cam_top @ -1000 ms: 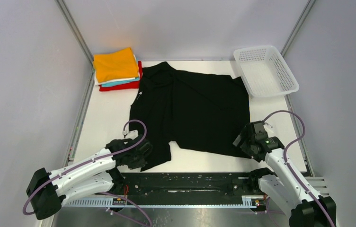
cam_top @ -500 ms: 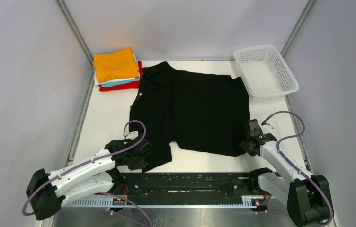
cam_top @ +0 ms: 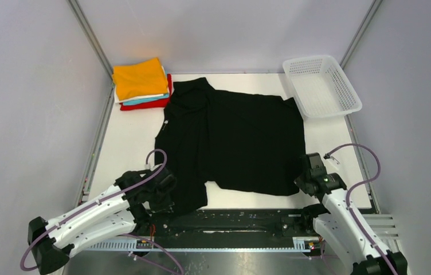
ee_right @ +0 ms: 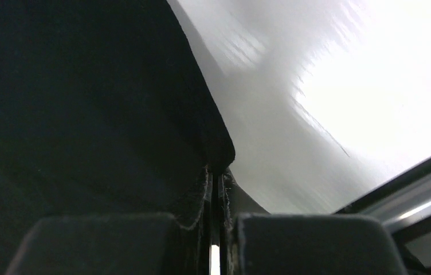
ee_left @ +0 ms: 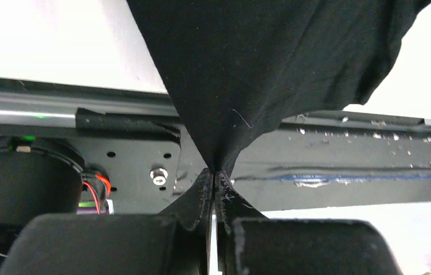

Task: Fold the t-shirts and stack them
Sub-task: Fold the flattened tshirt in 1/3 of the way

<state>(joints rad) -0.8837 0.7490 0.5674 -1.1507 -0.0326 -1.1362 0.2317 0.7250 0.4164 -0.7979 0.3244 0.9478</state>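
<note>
My left gripper should carry the near sleeve [cam_top: 190, 197] back toward the far sleeve [cam_top: 191, 89], because the near sleeve is stretched tight past the table's edge over the black base rail.
The large black t-shirt [cam_top: 236, 140] lies spread over the middle of the white table. My left gripper [cam_top: 170, 195] is at its near left corner. In the left wrist view, that gripper [ee_left: 214, 172] is shut on a pinched fold of the black shirt [ee_left: 270, 57], which rises taut from the fingertips. My right gripper [cam_top: 304, 182] is at the shirt's near right corner. In the right wrist view, it [ee_right: 218, 172] is shut on the hem of the black cloth [ee_right: 87, 103]. A folded stack [cam_top: 140, 80] sits at the back left: orange on top, then white, teal and red.
A white mesh basket [cam_top: 321, 86] stands at the back right, just beyond the shirt's far right corner. The black base rail [cam_top: 230, 220] runs along the near edge under both arms. Grey walls close in the table on the left, right and back.
My right gripper has gone from open to shut on the shirt's near right corner. Both arms have drawn back toward the near edge, taking the shirt's near edge with them.
</note>
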